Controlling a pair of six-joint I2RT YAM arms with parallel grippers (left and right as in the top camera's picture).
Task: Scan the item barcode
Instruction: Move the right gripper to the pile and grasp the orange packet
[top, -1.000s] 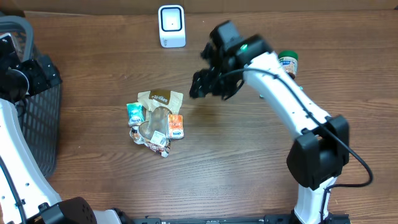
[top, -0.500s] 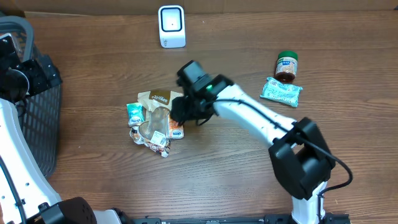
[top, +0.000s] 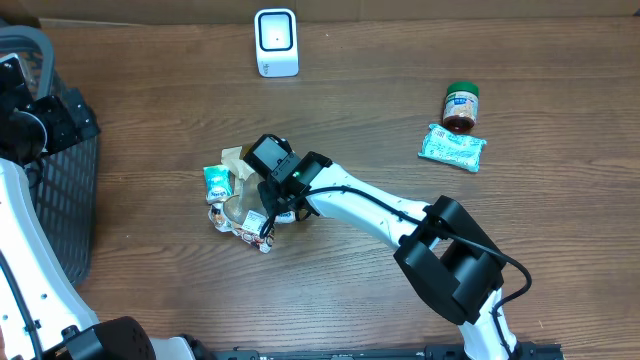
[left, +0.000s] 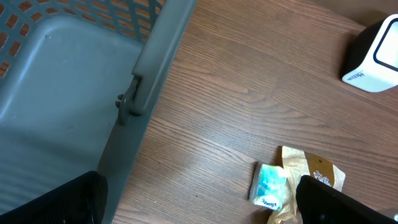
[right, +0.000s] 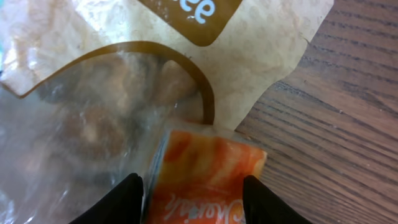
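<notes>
My right gripper should pull the orange packet onto clear wood (right: 323, 134) and grip it by its end before scanning, because the packet is lying against the tan pouch (right: 205, 124).
A small pile of snack packets lies mid-table. Its orange packet (right: 205, 177) sits between the fingers of my right gripper (right: 196, 202), which has come down on the pile (top: 272, 200). The jaws stand open on either side of the packet, close to its edges. Under it lies a tan pouch with a clear window (right: 124, 93), and a teal packet (top: 216, 182) sits on the pile's left. The white scanner (top: 276, 42) stands at the back. My left gripper (left: 199, 208) hangs open and empty high over the basket's edge.
A grey basket (top: 60, 200) stands at the left edge of the table. A brown jar with a green lid (top: 461, 107) and a light blue packet (top: 452, 148) lie at the right. Small wrapped packets (top: 250, 232) sit at the pile's front.
My right arm swung from near the jar leftward and down onto the pile, its jaws narrowing around the orange packet. The left arm stayed still.
</notes>
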